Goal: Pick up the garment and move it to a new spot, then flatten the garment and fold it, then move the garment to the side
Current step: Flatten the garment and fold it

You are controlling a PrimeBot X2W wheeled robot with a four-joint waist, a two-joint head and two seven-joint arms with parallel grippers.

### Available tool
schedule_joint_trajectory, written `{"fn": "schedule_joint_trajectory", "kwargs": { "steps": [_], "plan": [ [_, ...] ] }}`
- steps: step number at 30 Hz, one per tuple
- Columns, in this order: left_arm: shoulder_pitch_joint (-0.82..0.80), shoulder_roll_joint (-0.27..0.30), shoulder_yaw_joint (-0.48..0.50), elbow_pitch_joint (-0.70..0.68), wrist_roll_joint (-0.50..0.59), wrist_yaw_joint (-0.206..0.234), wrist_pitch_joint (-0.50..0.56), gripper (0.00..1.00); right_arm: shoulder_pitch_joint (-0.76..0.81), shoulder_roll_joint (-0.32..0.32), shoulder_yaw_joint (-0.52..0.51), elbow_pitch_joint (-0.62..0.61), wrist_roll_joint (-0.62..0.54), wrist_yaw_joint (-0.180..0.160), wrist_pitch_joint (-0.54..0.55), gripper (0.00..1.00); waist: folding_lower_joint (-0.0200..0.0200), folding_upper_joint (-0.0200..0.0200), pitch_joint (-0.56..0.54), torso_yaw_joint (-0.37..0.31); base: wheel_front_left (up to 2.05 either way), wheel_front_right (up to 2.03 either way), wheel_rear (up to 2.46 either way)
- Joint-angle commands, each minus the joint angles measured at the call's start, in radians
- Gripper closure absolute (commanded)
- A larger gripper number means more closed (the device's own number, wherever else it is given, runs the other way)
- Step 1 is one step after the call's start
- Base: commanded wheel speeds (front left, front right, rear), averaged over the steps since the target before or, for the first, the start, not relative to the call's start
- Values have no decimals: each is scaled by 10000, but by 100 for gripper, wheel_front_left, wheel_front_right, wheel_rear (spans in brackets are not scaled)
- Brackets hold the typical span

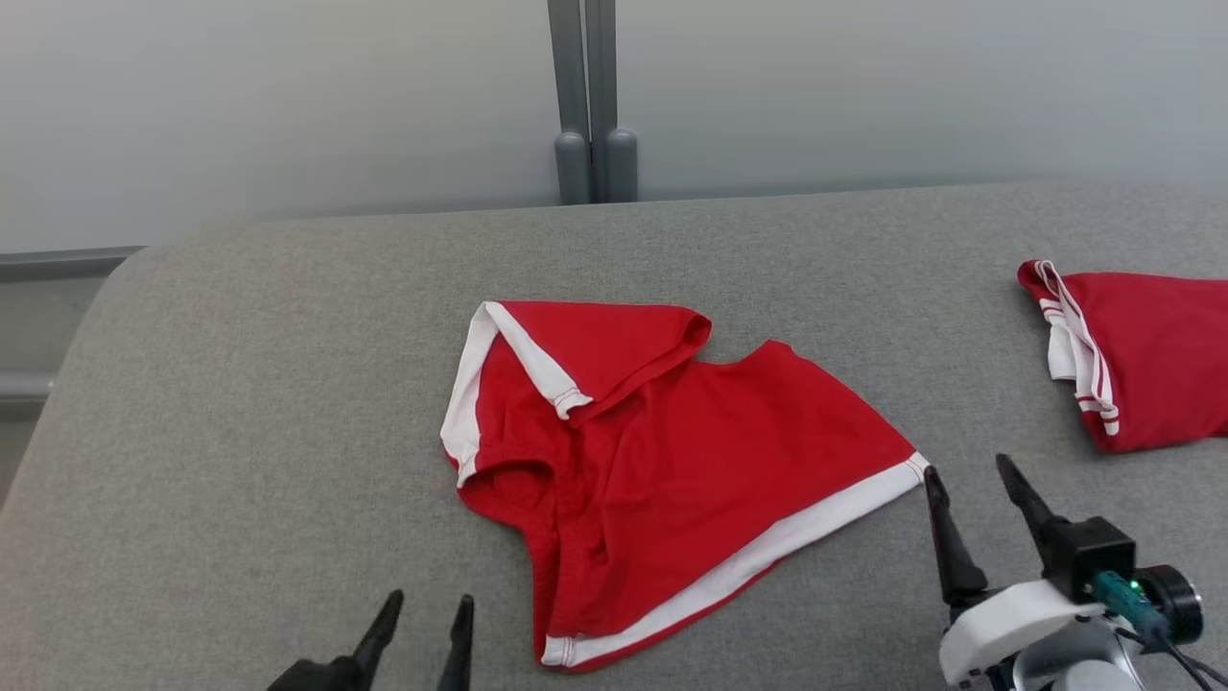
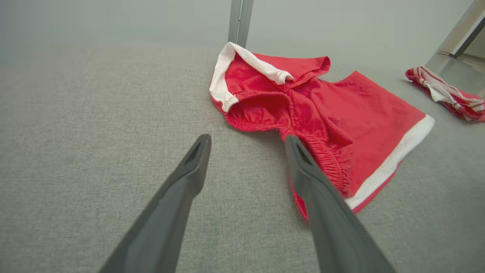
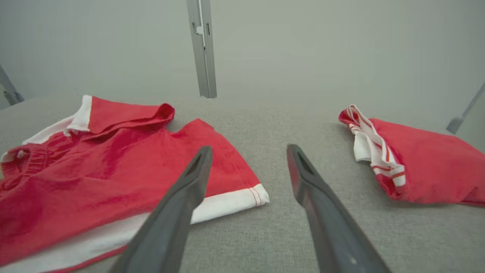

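Observation:
The white trim doubles back (image 1: 492, 311) at the spot where the far leg (image 1: 610, 336) flops over, so the far leg should drop open to its full length when the robot lifts the garment.
A red garment with white trim (image 1: 672, 451) lies rumpled and partly folded over itself in the middle of the grey table (image 1: 240, 403); it looks like a pair of shorts. The same garment (image 2: 322, 110) fills the upper right of the left wrist view and the garment (image 3: 113, 163) spreads across the left of the right wrist view. My left gripper (image 1: 427, 614) is open near the front edge, just left of the garment's elastic waistband. My right gripper (image 1: 969, 480) is open beside the garment's white-hemmed right corner. Neither holds anything.
A second red item with white stripes (image 1: 1132, 355) lies folded at the table's right edge, seen as the striped item (image 3: 413, 167) in the right wrist view. A grey post (image 1: 593, 106) stands behind the table's far edge against a pale wall.

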Motion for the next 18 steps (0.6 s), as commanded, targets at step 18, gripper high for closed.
{"fn": "schedule_joint_trajectory", "kwargs": {
  "steps": [18],
  "plan": [
    [-1277,1385,-3397,-1105,-2665,-12,3215,0,-3090,-1293,1142,4086,812,-8,3174,0,0,0,1166,790,0,0,0]
  ]
}}
